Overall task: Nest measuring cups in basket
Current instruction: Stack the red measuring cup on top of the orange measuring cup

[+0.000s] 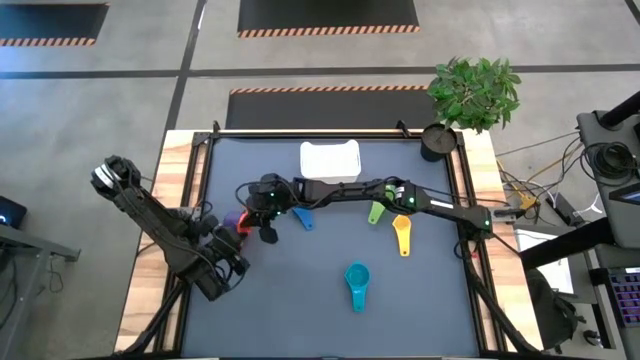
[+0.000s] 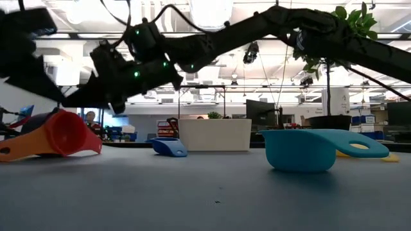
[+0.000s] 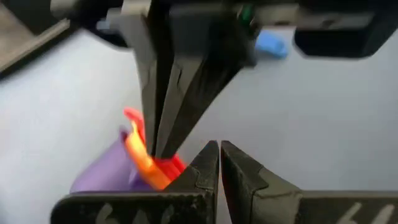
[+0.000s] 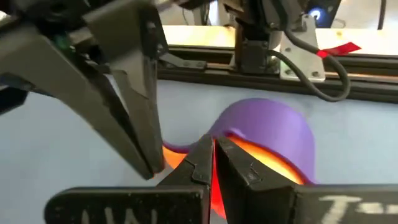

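Observation:
Next, I move my right gripper away first, since its fingers crowd the tipped stack (image 2: 65, 133), and then bring my left gripper over the cups (image 1: 242, 223) to turn them.
A nested purple cup (image 4: 273, 124), orange cup (image 3: 140, 155) and red cup (image 3: 171, 167) lie tipped on their side on the mat at the table's left (image 1: 236, 222); the low view shows the red inside the orange cup (image 2: 64, 135). My right gripper (image 4: 213, 163) reaches across the table and is shut, its tips at this stack. My left gripper (image 3: 219, 163) is shut just beside the stack, apart from it. The blue cup (image 1: 303, 217), green cup (image 1: 377, 212), yellow cup (image 1: 402, 236) and teal cup (image 1: 357, 283) lie loose on the mat. The white basket (image 1: 330, 160) stands near the far edge. My right gripper comes slanting down from the table's right, its shut fingers (image 3: 165, 124) ending at the orange cup's handle (image 3: 146, 163) beside the red cup. I cannot tell whether the tips touch it; the stack rests on the mat.
A potted plant (image 1: 476, 90) stands at the far right corner. A raised frame (image 1: 200, 200) borders the mat. Bare mat lies along the near edge on both sides of the teal cup.

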You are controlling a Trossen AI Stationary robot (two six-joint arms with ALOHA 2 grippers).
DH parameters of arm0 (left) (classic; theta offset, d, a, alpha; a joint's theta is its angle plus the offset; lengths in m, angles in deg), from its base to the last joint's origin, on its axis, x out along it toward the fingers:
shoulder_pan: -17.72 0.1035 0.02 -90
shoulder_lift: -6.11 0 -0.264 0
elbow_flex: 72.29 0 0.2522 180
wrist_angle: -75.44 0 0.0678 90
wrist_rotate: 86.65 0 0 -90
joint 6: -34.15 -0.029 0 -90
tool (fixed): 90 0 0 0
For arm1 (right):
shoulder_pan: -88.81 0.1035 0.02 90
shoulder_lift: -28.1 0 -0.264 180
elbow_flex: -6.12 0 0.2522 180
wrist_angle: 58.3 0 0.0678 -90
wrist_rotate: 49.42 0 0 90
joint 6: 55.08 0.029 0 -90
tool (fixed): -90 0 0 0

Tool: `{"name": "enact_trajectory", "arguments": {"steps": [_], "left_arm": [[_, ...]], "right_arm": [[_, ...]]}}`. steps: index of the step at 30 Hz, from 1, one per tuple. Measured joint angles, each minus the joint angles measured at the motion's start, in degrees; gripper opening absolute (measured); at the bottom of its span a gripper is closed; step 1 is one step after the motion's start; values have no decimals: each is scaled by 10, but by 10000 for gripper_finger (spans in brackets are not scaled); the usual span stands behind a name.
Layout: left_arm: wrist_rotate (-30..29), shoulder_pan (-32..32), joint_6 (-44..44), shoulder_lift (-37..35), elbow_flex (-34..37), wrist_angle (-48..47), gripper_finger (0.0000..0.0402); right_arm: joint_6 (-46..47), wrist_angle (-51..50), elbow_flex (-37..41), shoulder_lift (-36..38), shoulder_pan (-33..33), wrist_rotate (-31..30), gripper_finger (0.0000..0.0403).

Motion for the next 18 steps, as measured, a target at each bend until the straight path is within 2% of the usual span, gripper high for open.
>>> {"name": "enact_trajectory", "arguments": {"steps": [6, 9, 15, 18], "left_arm": [[-10, -1, -73, 5, -70, -19, 0], [-6, -1, -82, 5, -96, -48, 0], [6, -1, -81, 5, -102, -111, 0], [24, 5, -81, 5, -95, -147, 0]], "right_arm": [[1, -16, 0, 11, 1, 0, 9], [-7, -35, 0, 13, 0, -1, 9], [-45, -102, 0, 49, -13, -3, 9], [-67, -148, -1, 74, -26, -23, 9]]}}
